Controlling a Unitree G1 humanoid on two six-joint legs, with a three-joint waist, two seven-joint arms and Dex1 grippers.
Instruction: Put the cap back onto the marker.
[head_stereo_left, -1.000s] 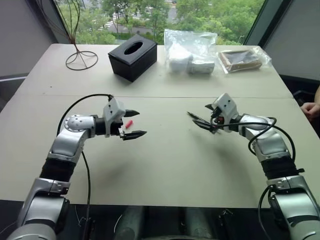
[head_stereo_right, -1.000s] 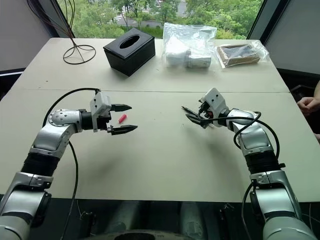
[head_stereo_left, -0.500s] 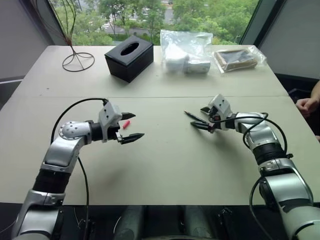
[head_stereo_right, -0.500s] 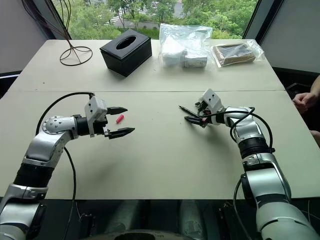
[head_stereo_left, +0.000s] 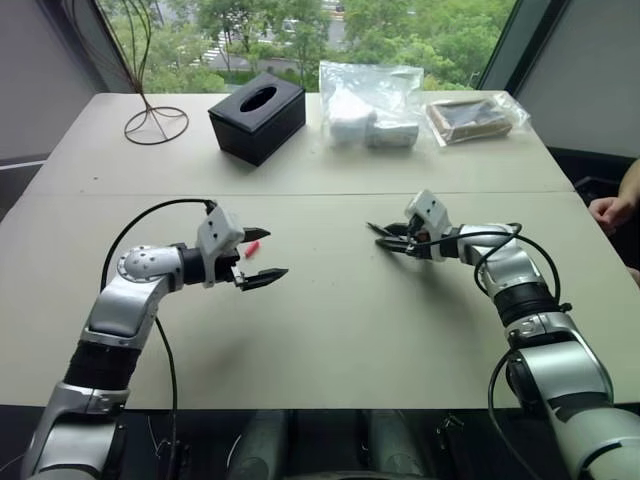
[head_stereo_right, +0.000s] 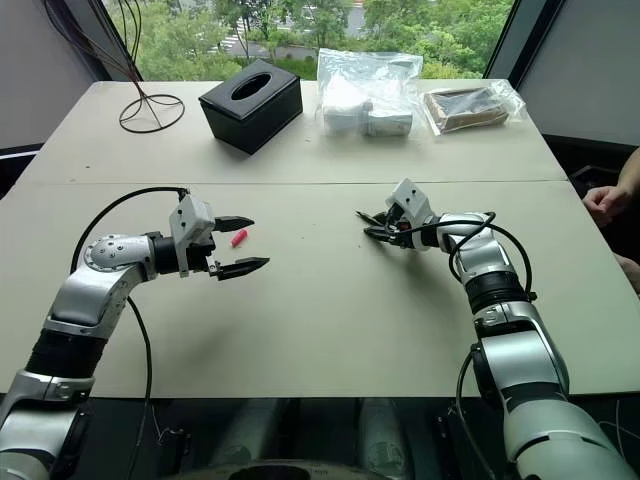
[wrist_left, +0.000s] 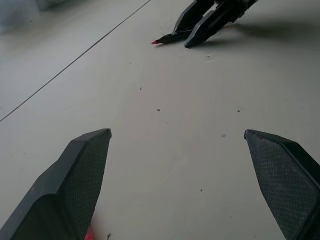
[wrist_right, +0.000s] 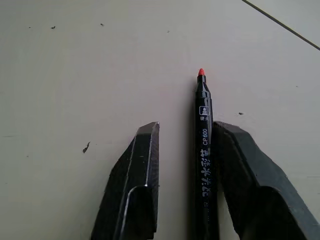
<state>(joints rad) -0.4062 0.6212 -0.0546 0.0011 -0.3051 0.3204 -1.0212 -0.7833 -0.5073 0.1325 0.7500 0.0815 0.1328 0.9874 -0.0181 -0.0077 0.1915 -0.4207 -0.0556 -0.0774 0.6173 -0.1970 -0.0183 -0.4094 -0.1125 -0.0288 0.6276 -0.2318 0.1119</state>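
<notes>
The cap (head_stereo_left: 252, 248) is back beside my left gripper's far finger, behind the ends of the fingers, so next my left gripper moves back and turns to straddle the cap's middle (head_stereo_right: 239, 238).
The marker (wrist_right: 204, 150), thin and black with a bare red tip, lies on the table right of centre. My right gripper (wrist_right: 187, 125) is low over it, with a finger on each side. One finger touches the barrel and a slim gap shows at the other. From the head, the marker's tip (head_stereo_left: 374, 228) pokes out of that gripper (head_stereo_left: 388, 242) toward the middle. The cap (head_stereo_left: 252, 247), small and red-pink, lies on the table to the left. My left gripper (head_stereo_left: 276, 252) hovers wide open just past it, with the cap near the far finger. The left wrist view shows my left gripper (wrist_left: 176, 132) and a sliver of the cap (wrist_left: 89, 234).
A black tissue box (head_stereo_left: 258, 118), two clear plastic bags (head_stereo_left: 372, 100) and a wire stand (head_stereo_left: 155, 122) sit along the table's far side. A person's hand (head_stereo_left: 610, 210) rests at the right edge. A seam (head_stereo_left: 300, 194) crosses the table.
My right gripper has dropped a little onto the marker, and its fingers have drawn in from wide open to a narrow stance around it. The left gripper stays open by the cap.
</notes>
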